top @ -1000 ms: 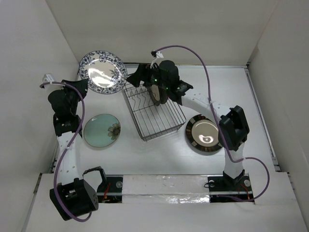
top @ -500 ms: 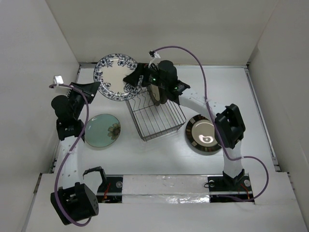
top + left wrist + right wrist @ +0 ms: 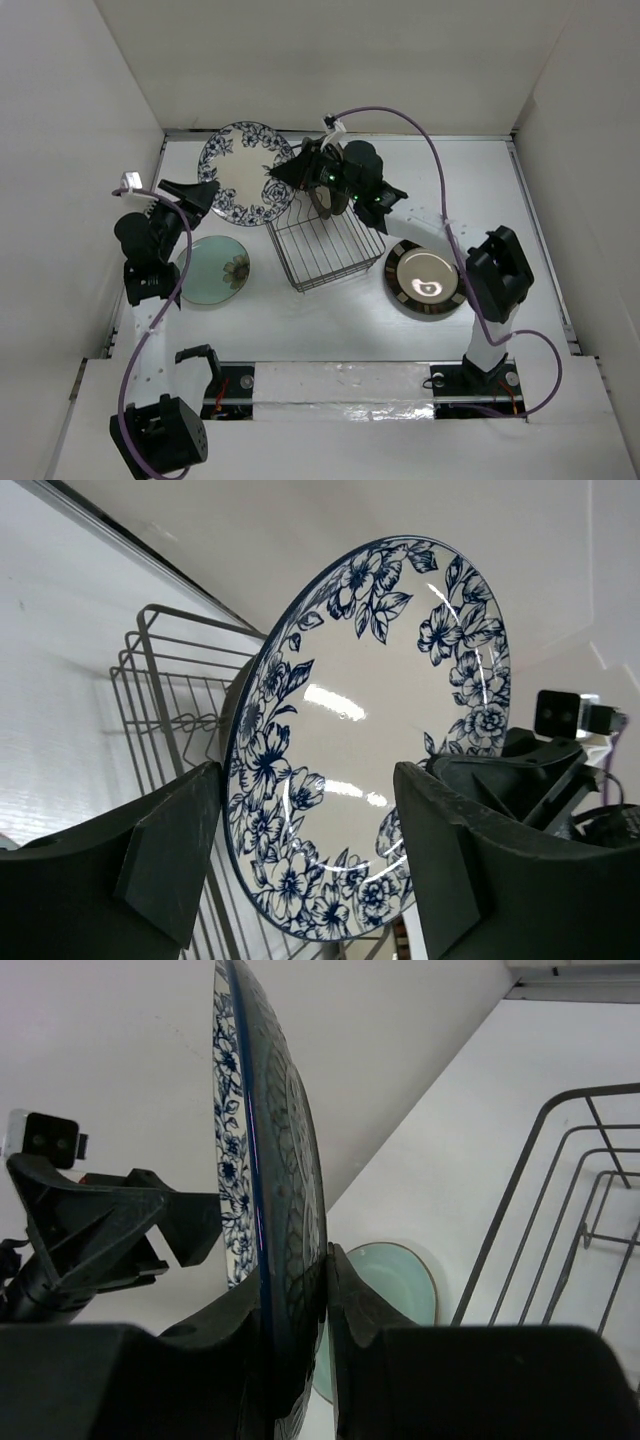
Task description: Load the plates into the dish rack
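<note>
The blue-floral plate (image 3: 243, 172) is tilted over the rack's corner, so my left gripper should move away and my right gripper should turn it upright next to the dark-rimmed plate (image 3: 321, 199).
The blue-floral plate (image 3: 245, 172) is held slightly tilted, face up, in the air at the dish rack's (image 3: 325, 245) far left corner. My right gripper (image 3: 291, 172) is shut on its right rim; the right wrist view shows the rim (image 3: 262, 1190) pinched between both fingers (image 3: 360, 1305). My left gripper (image 3: 200, 190) stands open just left of the plate, its fingers (image 3: 170, 850) wide apart and clear of the plate's face (image 3: 370, 720). A dark-rimmed plate (image 3: 322, 197) stands in the rack's far end. The pale green plate (image 3: 212, 268) lies flat left of the rack.
Right of the rack lies a dark plate with gold rim marks (image 3: 425, 277), beside the right arm's elbow. White walls enclose the table on the left, back and right. The right arm's purple cable (image 3: 420, 135) arcs above the rack's far side.
The blue-floral plate travelled right toward the rack. My left gripper opened and let go of it, while my right gripper closed on its rim.
</note>
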You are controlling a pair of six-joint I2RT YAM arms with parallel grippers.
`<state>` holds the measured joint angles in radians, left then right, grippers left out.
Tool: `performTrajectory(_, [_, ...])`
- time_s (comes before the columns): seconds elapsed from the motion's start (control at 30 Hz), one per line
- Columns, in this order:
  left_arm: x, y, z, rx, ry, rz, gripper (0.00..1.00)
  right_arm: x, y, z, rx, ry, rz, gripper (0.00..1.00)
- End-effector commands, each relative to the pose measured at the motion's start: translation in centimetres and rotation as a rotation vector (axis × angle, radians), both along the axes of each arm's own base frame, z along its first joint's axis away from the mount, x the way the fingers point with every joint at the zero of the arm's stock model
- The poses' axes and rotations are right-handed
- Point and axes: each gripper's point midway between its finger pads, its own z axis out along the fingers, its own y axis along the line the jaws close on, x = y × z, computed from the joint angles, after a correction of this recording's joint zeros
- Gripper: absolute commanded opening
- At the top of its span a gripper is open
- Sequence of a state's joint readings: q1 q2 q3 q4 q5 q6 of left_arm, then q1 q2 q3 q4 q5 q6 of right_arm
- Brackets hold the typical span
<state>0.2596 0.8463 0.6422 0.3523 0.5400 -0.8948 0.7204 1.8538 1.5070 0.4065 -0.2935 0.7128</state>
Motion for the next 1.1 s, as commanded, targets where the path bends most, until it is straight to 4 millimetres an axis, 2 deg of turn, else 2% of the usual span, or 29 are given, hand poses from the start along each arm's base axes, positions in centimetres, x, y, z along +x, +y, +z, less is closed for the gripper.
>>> performTrajectory(0.0, [-1.6, 0.3, 6.0, 0.131, -0.191, 0.046, 0.66, 0.5, -3.6, 7.2, 0.057, -0.181, -0.185, 0.0])
performTrajectory(0.07, [-1.5, 0.9, 5.5, 0.138, -0.179, 0.09, 0.68, 1.2, -4.9, 7.7, 0.007, -0.204, -0.282, 0.0])
performTrajectory(0.1, [-1.2, 1.2, 4.5, 0.162, -0.147, 0.105, 0.69, 1.2, -5.2, 8.2, -0.011, -0.219, -0.316, 0.0])
performTrajectory(0.13, [-1.0, 0.9, 4.2, 0.175, -0.139, 0.096, 0.69, 1.8, -6.4, 8.9, -0.031, -0.225, -0.406, 0.0])
performTrajectory(0.17, [-0.9, 0.7, 3.8, 0.19, -0.133, 0.093, 0.69, 2.1, -7.2, 8.2, -0.118, -0.242, -0.465, 0.0])
performTrajectory(0.23, [-0.9, 0.8, 2.6, 0.233, -0.116, 0.106, 0.69, 2.7, -9.1, 8.9, -0.161, -0.26, -0.602, 0.0])
performTrajectory(0.27, [-0.8, 1.2, 2.2, 0.243, -0.105, 0.125, 0.69, 2.9, -9.6, 8.6, -0.199, -0.272, -0.627, 0.0])
performTrajectory(0.33, [-0.5, 0.2, 1.4, 0.27, -0.082, 0.089, 0.66, 3.8, -10.7, 9.0, -0.247, -0.278, -0.702, 0.0])
performTrajectory(0.37, [-0.5, -0.5, 1.5, 0.271, -0.09, 0.055, 0.64, 4.3, -10.5, 7.8, -0.325, -0.29, -0.719, 0.0])
performTrajectory(0.4, [-0.5, -0.8, 1.6, 0.271, -0.099, 0.034, 0.58, 4.7, -11.0, 7.5, -0.36, -0.298, -0.751, 0.0])
performTrajectory(0.47, [-0.8, -1.9, 1.7, 0.255, -0.116, -0.017, 0.54, 5.4, -11.5, 6.7, -0.442, -0.319, -0.815, 0.0])
performTrajectory(0.6, [-0.5, -3.0, 1.5, 0.26, -0.108, -0.068, 0.42, 5.9, -11.5, 6.7, -0.531, -0.359, -0.875, 0.0])
performTrajectory(0.63, [-0.6, -3.2, 1.3, 0.254, -0.108, -0.078, 0.41, 6.0, -11.9, 6.9, -0.534, -0.358, -0.901, 0.0])
performTrajectory(0.8, [-0.3, -3.7, 0.9, 0.246, -0.092, -0.108, 0.38, 6.4, -10.9, 7.1, -0.63, -0.426, -0.906, 0.0])
performTrajectory(0.83, [-0.3, -3.7, 0.9, 0.245, -0.091, -0.107, 0.38, 6.5, -10.4, 6.2, -0.661, -0.426, -0.908, 0.0])
performTrajectory(1.07, [-0.1, -4.0, 0.5, 0.23, -0.081, -0.125, 0.36, 7.2, -9.9, 4.1, -0.752, -0.435, -0.921, 0.0])
